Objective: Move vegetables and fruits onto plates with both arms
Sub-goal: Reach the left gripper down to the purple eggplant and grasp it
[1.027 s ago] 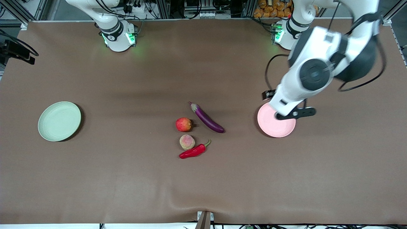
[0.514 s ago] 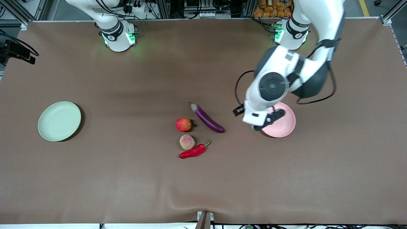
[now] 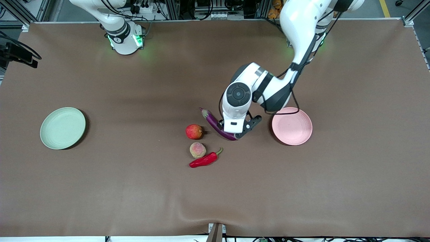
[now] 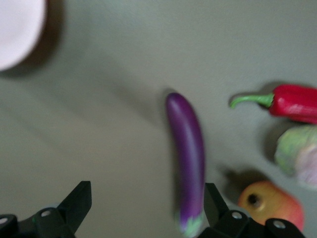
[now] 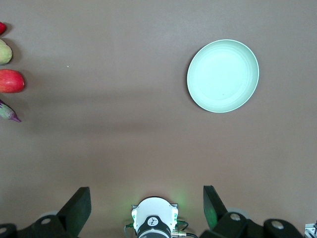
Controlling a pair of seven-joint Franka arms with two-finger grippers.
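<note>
The purple eggplant (image 3: 213, 121) looks longer than the pink plate (image 3: 292, 126) is wide, so it will stick out over the plate's rim when I put it there.
The purple eggplant (image 3: 211, 118) lies mid-table, with the red apple (image 3: 194, 131), the peach (image 3: 197, 150) and the red chili (image 3: 203, 160) beside it, nearer the front camera. My left gripper (image 3: 239, 131) is open and hangs low over the eggplant's thick end. In the left wrist view the eggplant (image 4: 187, 148) lies close beside one fingertip (image 4: 214, 201) of the left gripper (image 4: 146, 208). The pink plate (image 3: 292, 126) is toward the left arm's end, the green plate (image 3: 62, 127) toward the right arm's end. My right gripper (image 5: 146, 208) is open, high above its base, and waits.
The right wrist view shows the green plate (image 5: 223, 75), the right arm's base (image 5: 154, 223), and the apple (image 5: 10, 81) and eggplant tip (image 5: 9, 113) at its edge. Brown cloth covers the table. The right arm's base (image 3: 124, 37) stands farthest from the front camera.
The left arm has swung from over the pink plate toward the middle of the table and down to the eggplant. The fruits, vegetables and plates have not moved.
</note>
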